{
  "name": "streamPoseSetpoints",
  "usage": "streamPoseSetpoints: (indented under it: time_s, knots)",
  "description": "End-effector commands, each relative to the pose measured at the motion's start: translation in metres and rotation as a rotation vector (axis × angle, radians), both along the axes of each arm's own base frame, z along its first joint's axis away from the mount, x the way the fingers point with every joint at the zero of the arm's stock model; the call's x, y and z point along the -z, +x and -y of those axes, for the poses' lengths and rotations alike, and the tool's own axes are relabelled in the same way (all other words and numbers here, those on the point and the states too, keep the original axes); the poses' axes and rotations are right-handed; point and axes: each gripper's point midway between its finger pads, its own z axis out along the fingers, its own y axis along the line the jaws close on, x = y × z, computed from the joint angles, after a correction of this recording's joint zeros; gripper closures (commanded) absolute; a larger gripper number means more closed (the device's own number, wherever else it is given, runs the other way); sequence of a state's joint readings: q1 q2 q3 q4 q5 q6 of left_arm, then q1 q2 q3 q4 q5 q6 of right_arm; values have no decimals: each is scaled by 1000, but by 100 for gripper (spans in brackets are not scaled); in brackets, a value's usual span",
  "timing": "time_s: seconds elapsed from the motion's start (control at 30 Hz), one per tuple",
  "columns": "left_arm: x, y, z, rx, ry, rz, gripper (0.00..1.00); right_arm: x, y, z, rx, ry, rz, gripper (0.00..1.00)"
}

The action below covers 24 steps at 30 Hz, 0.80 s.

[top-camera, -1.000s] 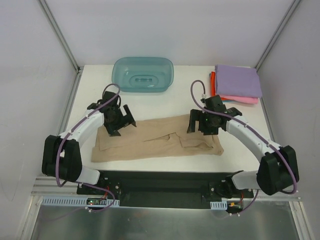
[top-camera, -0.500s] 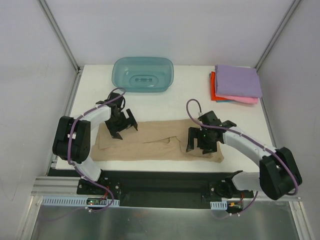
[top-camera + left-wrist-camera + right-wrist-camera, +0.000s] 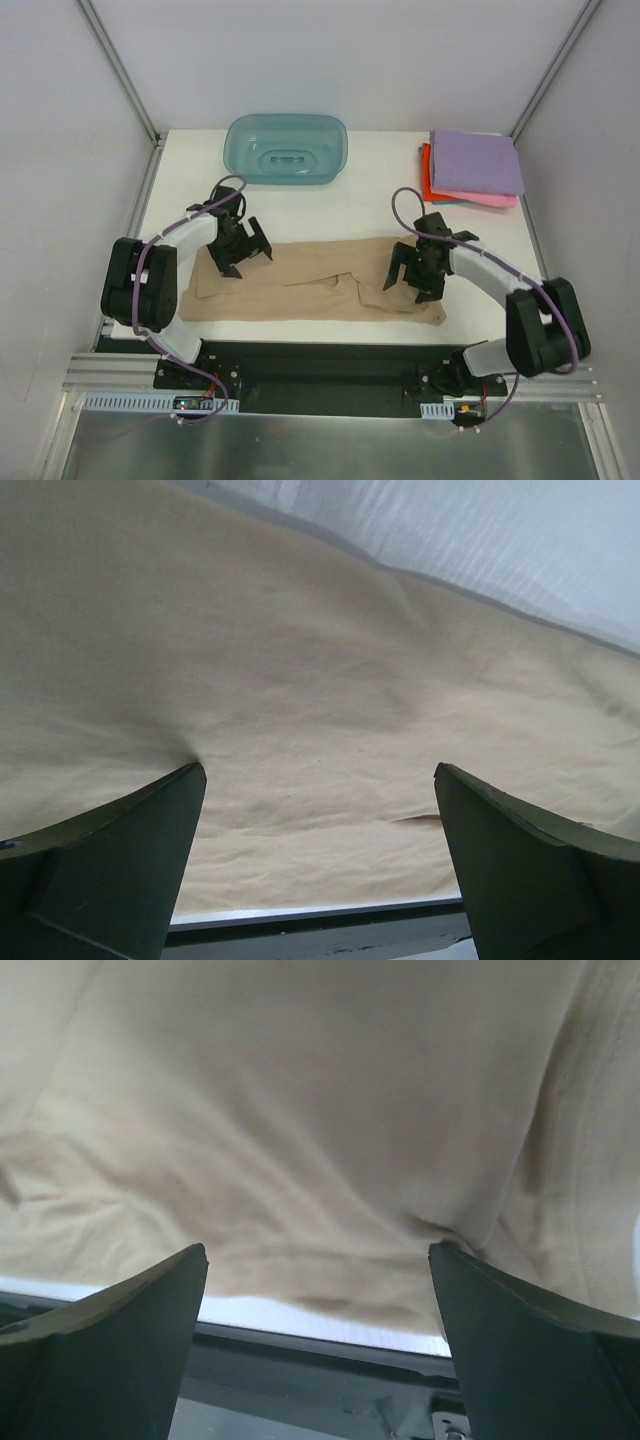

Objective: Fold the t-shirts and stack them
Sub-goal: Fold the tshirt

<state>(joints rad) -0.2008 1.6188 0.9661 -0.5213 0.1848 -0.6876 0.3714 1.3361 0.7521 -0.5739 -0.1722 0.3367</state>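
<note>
The tan-beige t-shirt (image 3: pixel 300 292) is lying crosswise along the front. My grippers should turn it so that the t-shirt's end (image 3: pixel 428 313) under my right gripper goes to the back, before they fold it.
A tan-beige t-shirt (image 3: pixel 310 285) lies folded into a long strip across the front of the white table. It fills the left wrist view (image 3: pixel 300 680) and the right wrist view (image 3: pixel 300 1110). My left gripper (image 3: pixel 240 248) is open, its fingers (image 3: pixel 110 860) pressing down on the shirt's left end. My right gripper (image 3: pixel 415 272) is open, its fingers (image 3: pixel 520 1340) resting on the shirt's right end. A folded stack sits at the back right: a lilac-purple shirt (image 3: pixel 476 160) on top, a pink shirt (image 3: pixel 490 200) and a red-orange shirt (image 3: pixel 426 172) under it.
A translucent teal plastic tub (image 3: pixel 287 148) stands at the back centre of the table (image 3: pixel 340 215). White walls enclose the table on three sides. A black rail (image 3: pixel 320 365) runs along the near edge.
My right gripper first moved towards the front along the shirt, then shifted right and back to the shirt's right end. My left gripper moved slightly towards the front and stayed on the left end.
</note>
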Motion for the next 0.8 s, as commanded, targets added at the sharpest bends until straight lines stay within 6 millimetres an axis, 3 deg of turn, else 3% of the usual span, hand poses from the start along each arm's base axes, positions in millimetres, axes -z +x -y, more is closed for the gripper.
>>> streamPoseSetpoints:
  time_s: [0.0,0.07,0.1,0.17,0.2,0.27,0.3,0.33,0.4,0.43,0.53,0.57,0.63,0.67,0.73,0.77]
  knots:
    - [3,-19,-7,1,10,-22,1,8,59,9,21,-9,16,3]
    - [8,-29,-13,-9,36,-37,1,9,80,14,-7,-29,14,3]
    - [10,-32,-14,-19,39,-42,1,9,103,10,-19,-34,17,3]
    - [14,-44,-13,-28,30,-67,1,10,123,3,-65,-28,7,3]
    - [15,-47,-13,-45,27,-73,1,12,149,-4,-67,-23,12,3]
    - [14,-57,-6,-57,5,-85,1,14,168,-7,-94,-32,4,3]
    - [9,-57,0,-53,-15,-66,1,14,184,-7,-99,-43,17,3]
    - [8,-65,11,-28,-30,-73,1,15,219,-3,-84,-75,58,3]
    - [3,-70,28,-13,-53,-65,1,11,251,-5,-99,-47,75,3]
    - [3,-73,35,-5,-58,-62,1,9,288,-9,-101,-9,126,3]
    - [-5,-88,70,80,-102,-72,1,7,326,-16,-139,38,185,3]
    - [-10,-95,84,124,-113,-69,1,-17,344,-22,-144,60,265,3]
    - [-25,-93,100,177,-131,-18,1,-38,351,-27,-185,87,335,3]
    - [-30,-93,105,199,-135,6,1,-62,352,-28,-190,93,398,3]
    - [-49,-88,112,234,-153,81,1,-89,350,-25,-203,83,465,3]
    - [-55,-87,113,255,-159,107,1,-115,340,-23,-207,75,509,3]
